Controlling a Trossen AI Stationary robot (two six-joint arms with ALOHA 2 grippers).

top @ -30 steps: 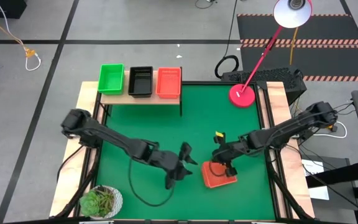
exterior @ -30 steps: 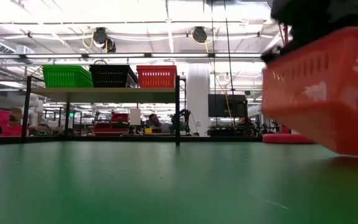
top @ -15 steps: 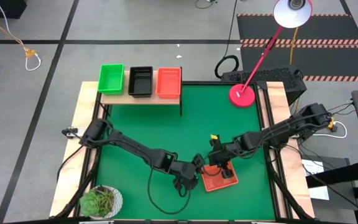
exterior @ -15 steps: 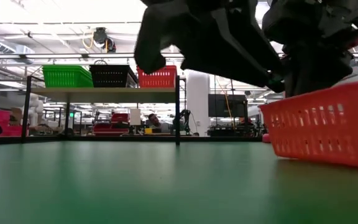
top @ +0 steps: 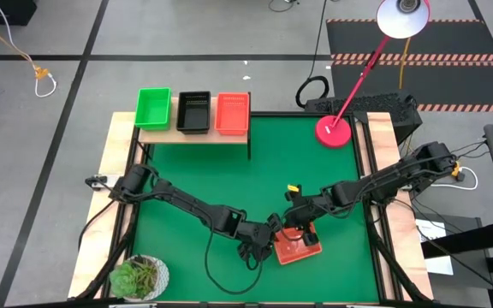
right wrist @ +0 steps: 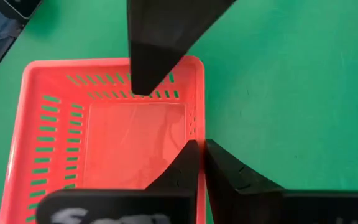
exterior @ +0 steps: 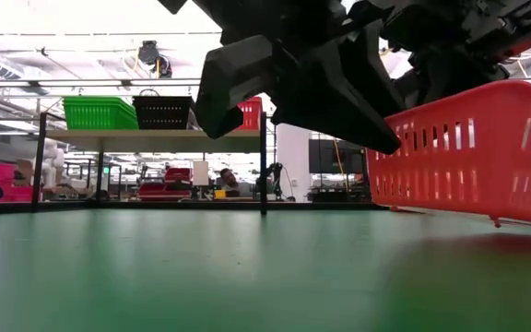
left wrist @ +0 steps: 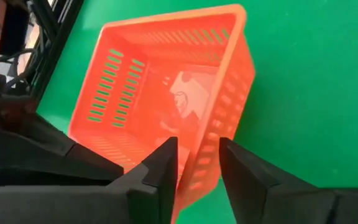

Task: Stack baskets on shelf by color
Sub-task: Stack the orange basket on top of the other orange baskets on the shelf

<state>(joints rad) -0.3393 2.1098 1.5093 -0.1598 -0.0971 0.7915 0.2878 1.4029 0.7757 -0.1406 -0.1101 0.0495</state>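
The shelf (top: 197,137) is on the other side of the mat from the robot's right gripper, so next the left gripper closes on the red-orange basket's side (left wrist: 211,124) before the right gripper opens.
A red-orange basket (top: 298,251) is near the mat's near right, and fills the right of the low view (exterior: 473,152). My right gripper (top: 301,229) is shut on its far wall. My left gripper (top: 269,242) is open at its left side; in the left wrist view (left wrist: 197,143) one finger stands on each side of a basket wall (left wrist: 205,158), and I cannot tell whether they touch it. On the wooden shelf (top: 197,135) at the far edge stand green (top: 153,109), black (top: 193,112) and red-orange (top: 233,114) baskets. My right gripper (right wrist: 200,144) pinches the red-orange basket's wall at its rim (right wrist: 196,121), one finger inside and one outside, coming from above and pointing down. The basket sits tilted in the hold, and in the low view it looks just clear of the mat.
A potted plant (top: 139,278) stands at the near left corner. A pink lamp base (top: 334,130) sits at the far right. Pale wooden rails (top: 109,188) border the mat. Open green mat (top: 204,175) lies between the shelf and the arms.
My left gripper has swung toward the table's right and near edge, up to the red-orange basket, and now straddles one wall. My right gripper has carried the basket a little toward the near edge and the left; the basket has turned slightly.
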